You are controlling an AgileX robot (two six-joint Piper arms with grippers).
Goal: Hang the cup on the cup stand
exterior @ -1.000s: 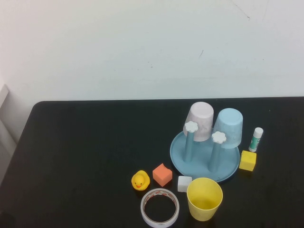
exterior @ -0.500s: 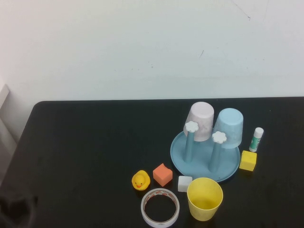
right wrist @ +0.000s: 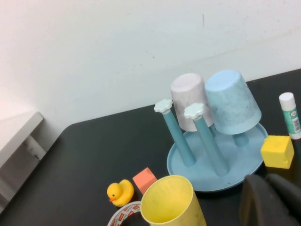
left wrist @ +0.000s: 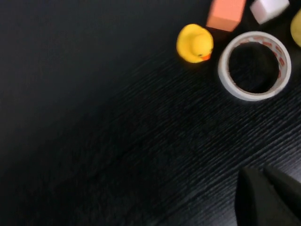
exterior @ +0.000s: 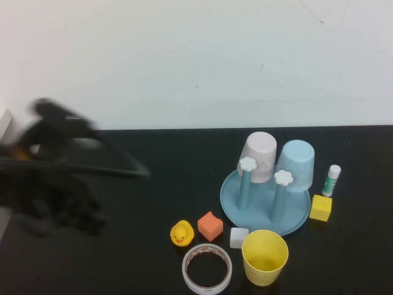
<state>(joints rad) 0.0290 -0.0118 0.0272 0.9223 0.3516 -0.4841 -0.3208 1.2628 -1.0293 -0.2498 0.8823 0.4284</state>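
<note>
The yellow cup is upright and its open rim (exterior: 264, 247) is clear of the white block. So my left gripper should go on toward the cup's rim before it closes on the cup's side (exterior: 250, 238).
The yellow cup (exterior: 264, 257) stands upright and open on the black table, just in front of the cup stand (exterior: 258, 212). The stand is a light blue round tray with two free pegs topped by white flower knobs (exterior: 247, 163). A pinkish cup (exterior: 258, 157) and a light blue cup (exterior: 296, 163) hang upside down on its rear pegs. My left arm (exterior: 55, 166) is a blur over the table's far left. My left gripper (left wrist: 257, 172) is shut and holds nothing. My right gripper (right wrist: 264, 180) is shut, empty, and held back from the cup (right wrist: 171, 205) and the stand (right wrist: 202, 172), out of the high view.
A rubber duck (exterior: 182, 233), an orange block (exterior: 210, 225), a white block (exterior: 238, 237) and a tape roll (exterior: 207, 268) lie left of the cup. A yellow block (exterior: 320, 208) and a glue stick (exterior: 331, 180) sit right of the stand. A white wall rises behind the table.
My left arm has swung up from the lower left corner into full view over the left of the table, blurred by motion. The objects have not moved.
</note>
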